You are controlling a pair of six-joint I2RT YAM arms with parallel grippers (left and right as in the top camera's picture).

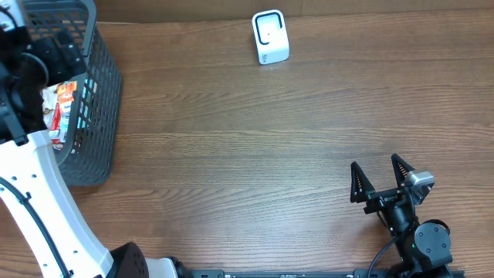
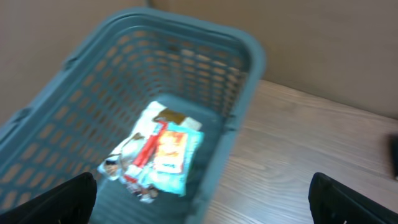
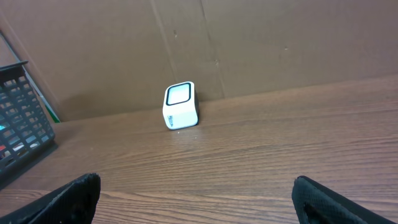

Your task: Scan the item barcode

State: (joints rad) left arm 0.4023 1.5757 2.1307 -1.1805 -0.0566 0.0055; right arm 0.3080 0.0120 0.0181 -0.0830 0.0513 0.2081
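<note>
The teal packet (image 1: 65, 102) is uncovered under the open fingers of my left gripper. I go on down into the basket until the fingers are on both sides of the packet (image 2: 172, 157) before I close them.
Several snack packets (image 2: 158, 155), red, white and teal, lie in a heap on the floor of a grey-blue mesh basket (image 2: 245, 53); which one is the item I cannot tell. In the overhead view the packets (image 1: 63, 106) show through the basket (image 1: 104, 85) at the far left. My left gripper (image 2: 202, 210) hangs open above the basket's near rim, holding nothing. A white barcode scanner (image 1: 270, 37) stands at the table's far edge, also seen as the scanner (image 3: 180, 106) in the right wrist view. My right gripper (image 1: 375, 165) rests open near the front right, pointing toward the scanner.
A brown cardboard wall (image 3: 261, 43) closes off the back of the wooden table (image 1: 247, 139). The left arm's white link (image 1: 46, 201) crosses the front left corner. The basket's edge (image 3: 18, 124) shows at the left of the right wrist view.
</note>
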